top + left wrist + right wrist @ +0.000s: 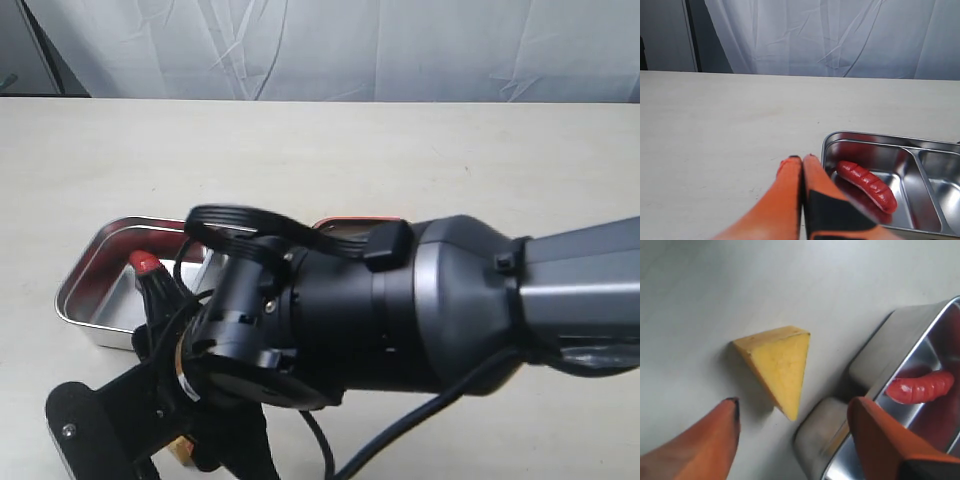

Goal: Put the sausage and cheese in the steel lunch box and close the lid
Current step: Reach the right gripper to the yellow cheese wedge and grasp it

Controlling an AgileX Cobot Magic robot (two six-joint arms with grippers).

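Table space [827, 360] lies between the yellow cheese and the steel lunch box, so my right gripper keeps going down and closes on the cheese's sides [778, 369].
The steel lunch box [95, 262] stands open on the pale table at the left. The dark-red sausage [867, 184] lies slantwise in its end compartment and shows in the right wrist view as well [920, 387]. On the table just outside a corner of the box [875, 357] lies the yellow cheese [782, 367]. My right gripper [794, 405] is open above it, one finger over the box's corner, the other over bare table, and holds nothing. My left gripper [800, 158] is shut and empty well short of the box [875, 136], out of the exterior view. The lid is largely hidden behind my right arm.
My right arm [400, 310] fills the middle of the exterior view. Behind it peeks a dark flat piece with an orange-red edge [355, 222]. The box's second compartment [940, 195] holds nothing that I can see. A white curtain [840, 35] hangs beyond the table's far edge.
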